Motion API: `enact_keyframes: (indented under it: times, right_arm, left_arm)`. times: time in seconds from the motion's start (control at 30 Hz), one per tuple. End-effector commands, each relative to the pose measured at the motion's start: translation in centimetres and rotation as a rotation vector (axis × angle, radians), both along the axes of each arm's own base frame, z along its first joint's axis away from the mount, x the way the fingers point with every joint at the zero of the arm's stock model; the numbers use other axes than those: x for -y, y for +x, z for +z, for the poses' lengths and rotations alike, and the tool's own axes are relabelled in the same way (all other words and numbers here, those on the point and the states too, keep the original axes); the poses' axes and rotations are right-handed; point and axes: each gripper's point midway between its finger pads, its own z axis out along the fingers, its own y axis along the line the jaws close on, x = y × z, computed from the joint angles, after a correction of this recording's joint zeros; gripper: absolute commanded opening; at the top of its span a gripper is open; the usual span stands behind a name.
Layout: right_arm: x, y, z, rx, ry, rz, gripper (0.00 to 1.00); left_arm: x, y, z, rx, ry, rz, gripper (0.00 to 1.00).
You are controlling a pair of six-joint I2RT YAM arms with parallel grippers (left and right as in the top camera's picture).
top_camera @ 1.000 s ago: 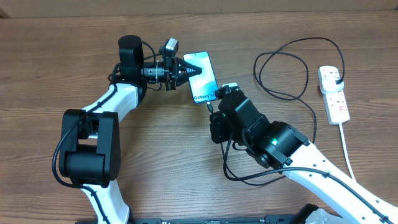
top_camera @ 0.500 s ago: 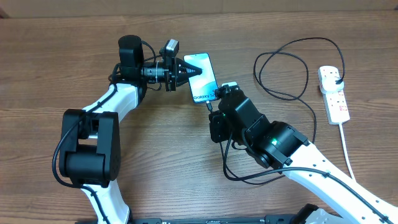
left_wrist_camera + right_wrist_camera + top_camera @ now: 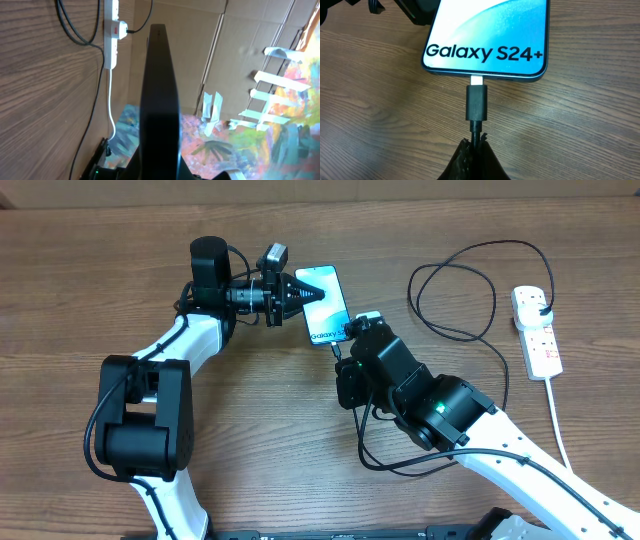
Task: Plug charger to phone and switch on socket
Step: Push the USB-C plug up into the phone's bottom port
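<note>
I should take hold of the plug's black body to push the plug in, because the plug's silver tip is only a little way into the port and my right gripper is holding the cable.
The phone is held up over the wooden table, its "Galaxy S24+" end toward my right gripper. My left gripper is shut, and its tips grip the phone's left long side. In the left wrist view the phone, seen edge-on, forms one dark blade. My right gripper is shut on the charger cable just behind the plug. The plug's silver tip sits at the phone's port, part of it still showing. The charger's black cable loops right to its adapter in the socket.
The socket's thick white cord runs down toward the table's front right. The right arm crosses the table below the phone, and the left arm reaches in from the left. Cardboard panels stand beyond the table's edge.
</note>
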Motion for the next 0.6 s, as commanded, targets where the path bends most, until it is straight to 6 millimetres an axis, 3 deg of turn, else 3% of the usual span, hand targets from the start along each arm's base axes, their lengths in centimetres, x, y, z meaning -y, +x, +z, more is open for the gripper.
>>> enact_keyframes:
  times: [0.0, 0.27, 0.57]
  right_arm:
    - [-0.2, 0.9, 1.4, 0.053, 0.008, -0.016, 0.04]
    - [-0.6, 1.3, 1.8, 0.073, 0.028, -0.017, 0.04]
    - [-0.9, 1.8, 0.8, 0.062, 0.011, -0.020, 0.04]
  left_arm:
    - [0.9, -1.4, 1.2, 0.077, -0.037, -0.105, 0.04]
    - [0.9, -1.5, 1.2, 0.074, -0.037, -0.106, 0.04]
    - [1.1, -1.7, 1.3, 0.067, -0.041, -0.118, 0.04]
